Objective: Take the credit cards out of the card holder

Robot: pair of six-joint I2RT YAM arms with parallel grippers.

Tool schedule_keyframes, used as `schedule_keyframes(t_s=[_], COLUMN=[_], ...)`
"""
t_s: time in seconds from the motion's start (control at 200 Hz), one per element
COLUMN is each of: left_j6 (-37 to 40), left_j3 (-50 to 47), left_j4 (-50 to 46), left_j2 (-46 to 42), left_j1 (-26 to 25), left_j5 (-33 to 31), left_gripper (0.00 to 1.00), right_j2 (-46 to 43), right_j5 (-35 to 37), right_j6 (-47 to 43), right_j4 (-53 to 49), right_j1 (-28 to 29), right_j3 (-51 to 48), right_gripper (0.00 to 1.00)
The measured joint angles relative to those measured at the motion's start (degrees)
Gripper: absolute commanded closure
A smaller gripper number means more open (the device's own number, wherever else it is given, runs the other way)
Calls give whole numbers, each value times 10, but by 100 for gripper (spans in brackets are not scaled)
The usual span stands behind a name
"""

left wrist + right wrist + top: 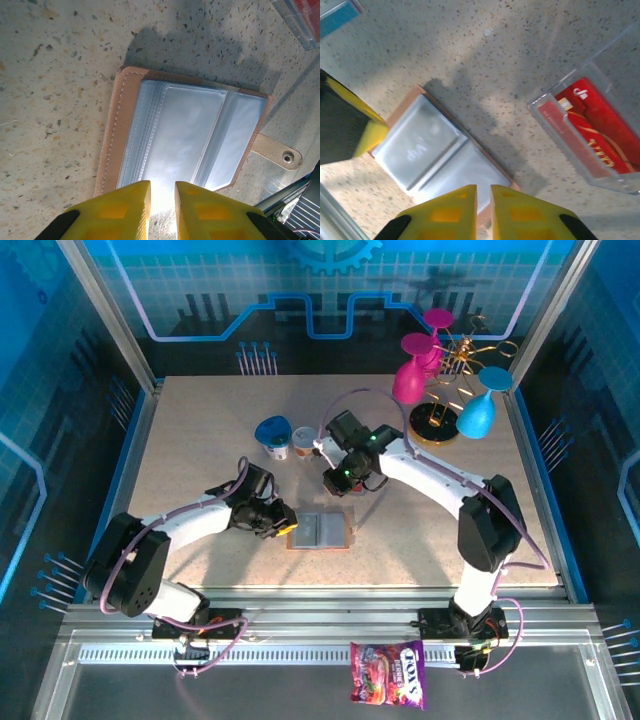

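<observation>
White lettering (417, 152) is showing through the card holder's sleeve by my left gripper, so my right gripper should keep moving there until its fingers open above the sleeve (307, 530).
The card holder (320, 531) lies open on the table, brown leather with pale grey-blue sleeves (185, 135) facing up. Faint white lettering shows through one pocket (415, 145). My left gripper (287, 524) sits at the holder's left edge, jaws almost shut over the sleeve's edge (162, 192) with nothing pinched. My right gripper (340, 480) hovers just behind the holder (483, 200), fingers nearly together and empty. A red credit card with white marks (592, 132) lies in a clear plastic piece (555, 125) beside the holder; its corner (305, 20) also shows in the left wrist view.
Two small cups, one blue-lidded, stand behind the left gripper. Pink and blue glasses on a gold stand (445, 390) occupy the back right. A candy bag (388, 674) lies on the near ledge. The holder's snap tab (280, 154) sticks out sideways.
</observation>
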Motion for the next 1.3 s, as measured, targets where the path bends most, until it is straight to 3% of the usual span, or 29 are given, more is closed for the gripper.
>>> schedule_keyframes(t_s=[0.25, 0.565, 1.301], left_j6=[7, 11, 15], left_j3=[0, -4, -26], left_j4=[3, 5, 16], left_j2=[6, 10, 27], left_j1=[0, 0, 0], left_j5=[0, 0, -7], left_gripper=[80, 83, 90], right_j2=[-38, -39, 22], right_j5=[-36, -108, -173], right_j6=[151, 284, 344], right_j4=[99, 170, 223], right_j1=[17, 19, 19], right_j3=[-84, -141, -155], right_gripper=[96, 90, 78])
